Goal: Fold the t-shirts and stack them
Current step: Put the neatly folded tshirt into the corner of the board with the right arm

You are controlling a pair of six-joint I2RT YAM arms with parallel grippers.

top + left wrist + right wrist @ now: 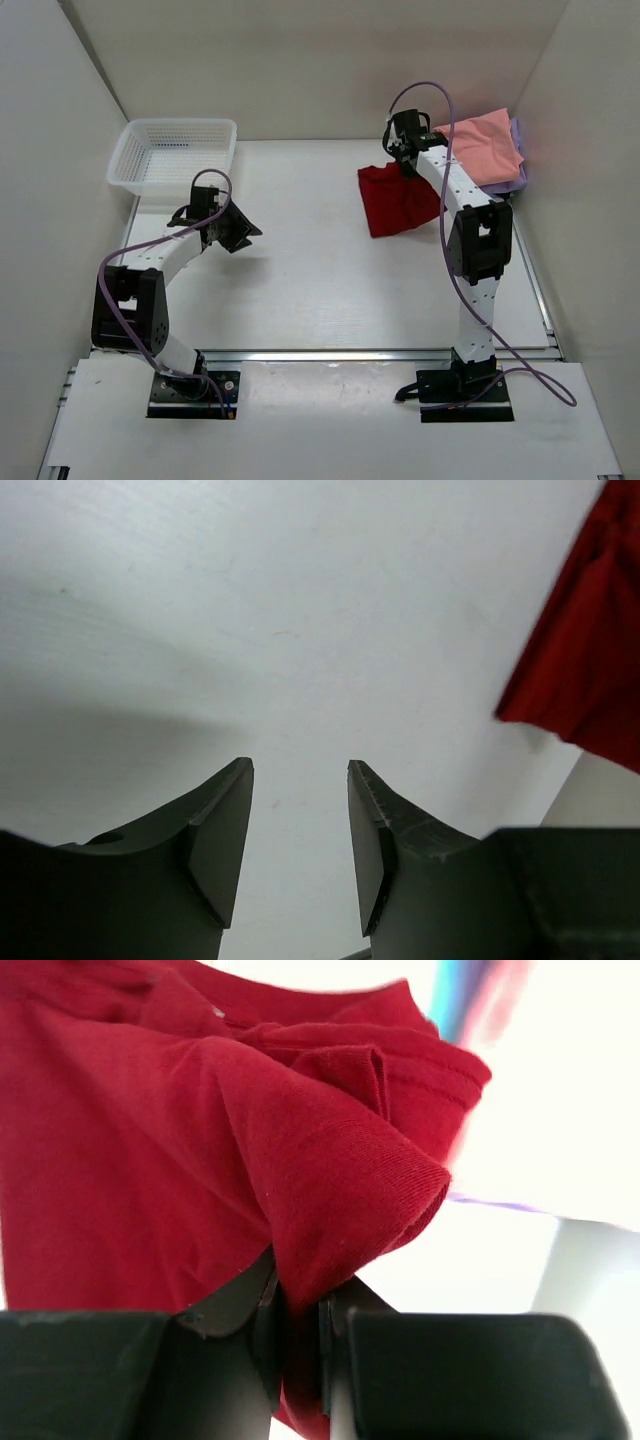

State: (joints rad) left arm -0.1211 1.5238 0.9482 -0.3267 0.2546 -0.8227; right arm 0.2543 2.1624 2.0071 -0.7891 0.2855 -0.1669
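Note:
The dark red t-shirt is held by its far edge (380, 172) in my right gripper, beside the clear salmon pink shirt (486, 150). I keep carrying the t-shirt until it covers that stack.
The dark red t-shirt (397, 200) is held up, folded, over the back right of the table. My right gripper (405, 163) is shut on a fold of the dark red t-shirt (330, 1190) at its far edge. A salmon pink folded shirt (483, 145) lies on a lavender one (518, 178) behind it, by the right wall. A bit of a teal shirt shows in the stack. My left gripper (240, 232) is open and empty over bare table; in the left wrist view the red shirt (590, 670) shows at the upper right, away from the fingers.
A white mesh basket (172, 157) stands at the back left, just behind my left arm. White walls close in the table on the left, back and right.

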